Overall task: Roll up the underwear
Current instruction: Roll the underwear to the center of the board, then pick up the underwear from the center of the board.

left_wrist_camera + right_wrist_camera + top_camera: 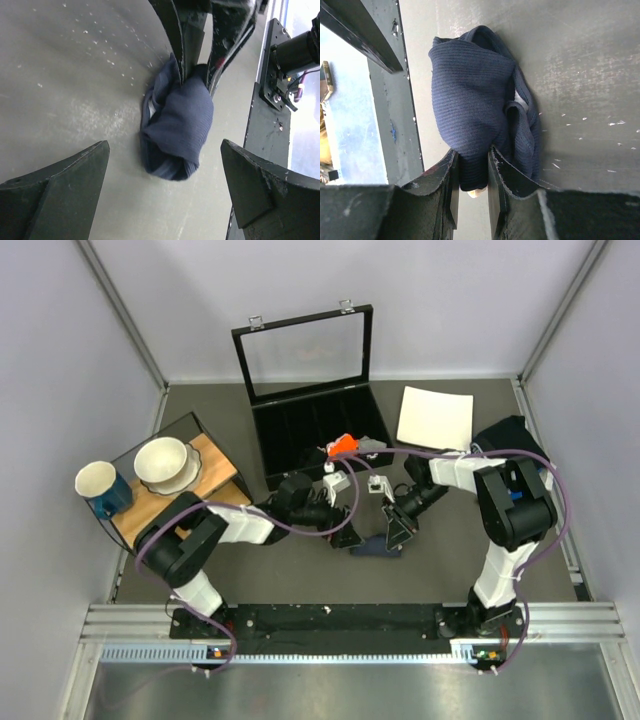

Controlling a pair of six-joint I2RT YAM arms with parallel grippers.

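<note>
My left gripper should first take the underwear's loose end (172,162). My right gripper is holding the underwear, but the case's empty corner (281,459) is closer to my left gripper.
The underwear (378,546) is a bunched, partly rolled bundle of dark navy ribbed fabric on the grey table, between the two arms. In the right wrist view my right gripper (471,162) is shut on one end of the underwear (470,90), with a bit of pale waistband showing below the pinch. In the left wrist view my left gripper (165,146) is open, its jaws wide apart on either side of the free end of the underwear (177,125), not touching it. The right gripper's fingers (192,45) pinch the far end there.
A black divided case (315,430) with its lid raised stands behind, with an orange cloth (343,443) and a grey cloth (370,446) at its front edge. A white sheet (436,417) lies at back right. A wooden board (215,475) at left holds a bowl (165,462) and a mug (100,485).
</note>
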